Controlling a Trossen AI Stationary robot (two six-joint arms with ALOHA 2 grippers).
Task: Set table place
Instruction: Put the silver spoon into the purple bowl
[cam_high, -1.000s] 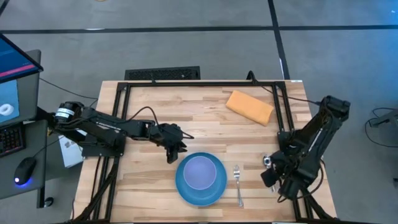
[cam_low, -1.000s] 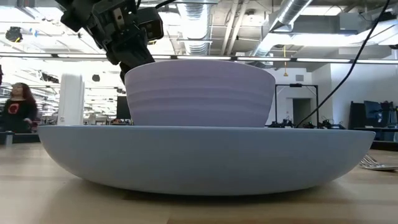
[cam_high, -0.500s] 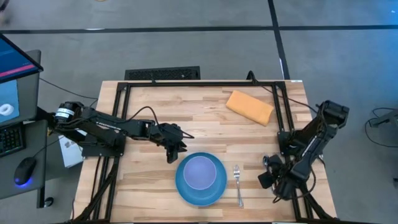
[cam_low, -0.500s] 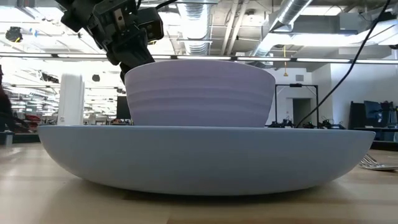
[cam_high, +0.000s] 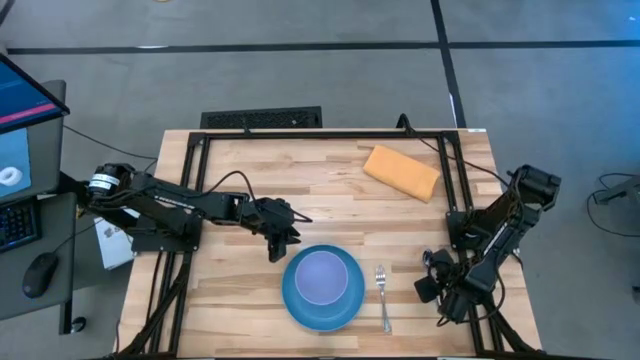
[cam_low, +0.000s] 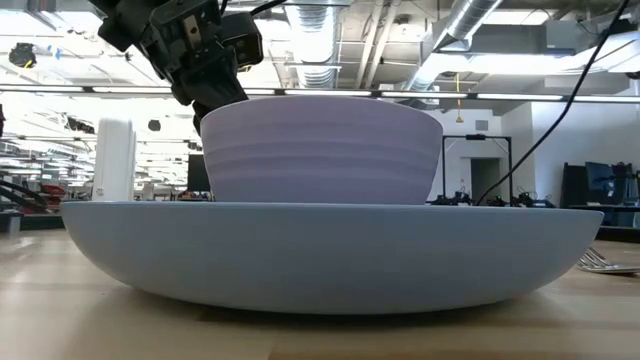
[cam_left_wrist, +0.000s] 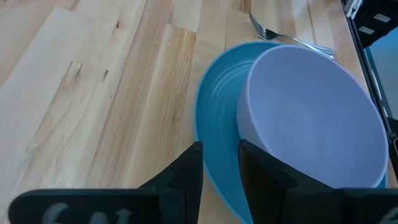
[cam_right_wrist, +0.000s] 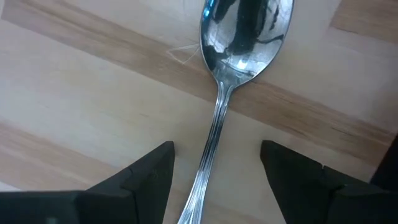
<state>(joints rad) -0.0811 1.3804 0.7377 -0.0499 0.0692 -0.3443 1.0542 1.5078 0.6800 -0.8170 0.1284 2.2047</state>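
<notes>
I expect the spoon's long handle (cam_right_wrist: 211, 148) to stick out over the bowl's rim when I lower the spoon inside, because the lavender bowl (cam_high: 321, 278) is small and open.
A lavender bowl (cam_high: 322, 276) stands inside a blue plate (cam_high: 300, 300) on the table's (cam_high: 250, 175) near middle. A fork (cam_high: 383, 296) lies just right of the plate, tines toward the far edge. My left gripper (cam_high: 275, 248) hovers at the plate's far-left rim, fingers slightly apart and empty; its wrist view (cam_left_wrist: 221, 152) looks onto the plate (cam_left_wrist: 214, 124) and bowl (cam_left_wrist: 311, 118). My right gripper (cam_high: 432, 288) is open near the table's right edge. In its wrist view (cam_right_wrist: 214, 152) a spoon (cam_right_wrist: 245, 31) lies flat on the wood, its handle (cam_right_wrist: 211, 155) between the fingers, untouched.
An orange-tan pad (cam_high: 401, 171) lies at the far right of the table. The black frame (cam_high: 455, 180) runs along the table's edges, close to my right arm. In the low view the bowl (cam_low: 320, 150) and plate (cam_low: 330, 250) fill the foreground, with fork tines (cam_low: 605, 262) at right.
My right arm has moved down toward the table, its gripper staying open over the spoon. My left arm, the plate, the bowl and the fork have kept still.
</notes>
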